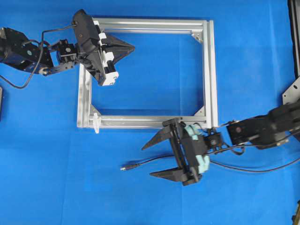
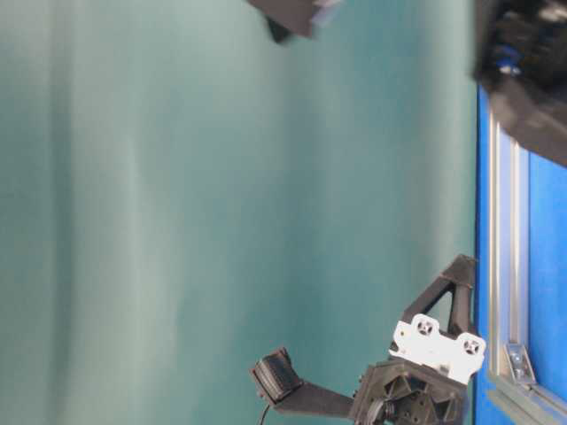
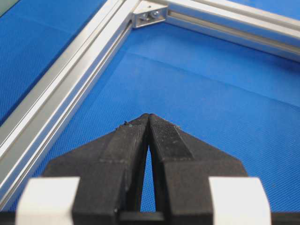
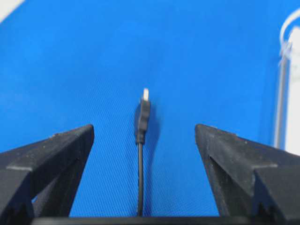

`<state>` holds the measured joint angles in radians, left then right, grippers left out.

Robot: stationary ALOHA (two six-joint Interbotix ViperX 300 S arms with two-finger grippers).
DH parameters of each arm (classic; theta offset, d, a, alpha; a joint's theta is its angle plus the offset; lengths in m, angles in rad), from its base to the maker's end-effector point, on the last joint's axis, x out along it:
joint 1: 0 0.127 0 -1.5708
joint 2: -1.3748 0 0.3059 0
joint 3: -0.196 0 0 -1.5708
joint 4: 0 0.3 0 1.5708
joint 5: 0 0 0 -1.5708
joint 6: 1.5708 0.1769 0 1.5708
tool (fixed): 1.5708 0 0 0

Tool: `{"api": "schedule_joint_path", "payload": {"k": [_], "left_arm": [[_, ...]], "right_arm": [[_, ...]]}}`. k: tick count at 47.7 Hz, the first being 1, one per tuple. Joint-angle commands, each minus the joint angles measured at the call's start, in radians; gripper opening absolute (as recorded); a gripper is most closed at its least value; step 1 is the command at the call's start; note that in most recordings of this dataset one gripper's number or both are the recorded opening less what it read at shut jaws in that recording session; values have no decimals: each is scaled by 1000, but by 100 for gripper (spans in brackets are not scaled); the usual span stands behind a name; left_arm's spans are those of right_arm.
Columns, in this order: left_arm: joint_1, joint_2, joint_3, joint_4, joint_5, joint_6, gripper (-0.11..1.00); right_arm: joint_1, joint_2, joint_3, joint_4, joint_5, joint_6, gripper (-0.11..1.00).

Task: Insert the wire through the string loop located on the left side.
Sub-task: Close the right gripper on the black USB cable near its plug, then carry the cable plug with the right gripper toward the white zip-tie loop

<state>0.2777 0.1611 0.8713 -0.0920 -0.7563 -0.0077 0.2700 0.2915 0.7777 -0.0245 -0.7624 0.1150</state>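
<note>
The wire goes straight to its plug, so I expect its front end (image 1: pixel 130 166) to keep straight and point ahead as I carry it to the string loop.
The wire (image 1: pixel 150 162) lies on the blue mat in front of the silver frame (image 1: pixel 211 70), its plug (image 1: pixel 124 167) pointing left. In the right wrist view the wire (image 4: pixel 139 178) runs up between the jaws to its plug (image 4: pixel 143 117) with a pale tip. My right gripper (image 1: pixel 146 161) is open above the wire, one finger on each side, not touching it. The string loop (image 1: pixel 96 123) is a small white tie at the frame's front left corner, also seen at the right edge as the string loop (image 4: pixel 287 33). My left gripper (image 1: pixel 133 47) is shut and empty over the frame's back left part.
The frame's inner corner bracket (image 3: pixel 149 15) lies ahead of the left gripper. A black stand (image 1: pixel 293 91) sits at the right table edge. In the table-level view the left arm's wrist (image 2: pixel 434 350) stands by the frame rail (image 2: pixel 500 266).
</note>
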Motion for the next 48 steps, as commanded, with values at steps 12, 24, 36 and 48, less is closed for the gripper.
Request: {"api": "schedule_joint_path", "payload": {"k": [12, 24, 36, 48], "left_arm": [[-2, -35, -6, 3, -5, -2, 0], [-2, -34, -6, 3, -5, -2, 0], [-2, -34, -6, 3, -5, -2, 0], [-2, -34, -6, 3, -3, -2, 0]], "right_arm": [[2, 91, -75, 9, -18, 23, 92], [0, 100, -72, 9, -20, 25, 86], [-2, 100, -67, 9, -18, 18, 34], [-3, 100, -66, 8, -17, 17, 0]]}}
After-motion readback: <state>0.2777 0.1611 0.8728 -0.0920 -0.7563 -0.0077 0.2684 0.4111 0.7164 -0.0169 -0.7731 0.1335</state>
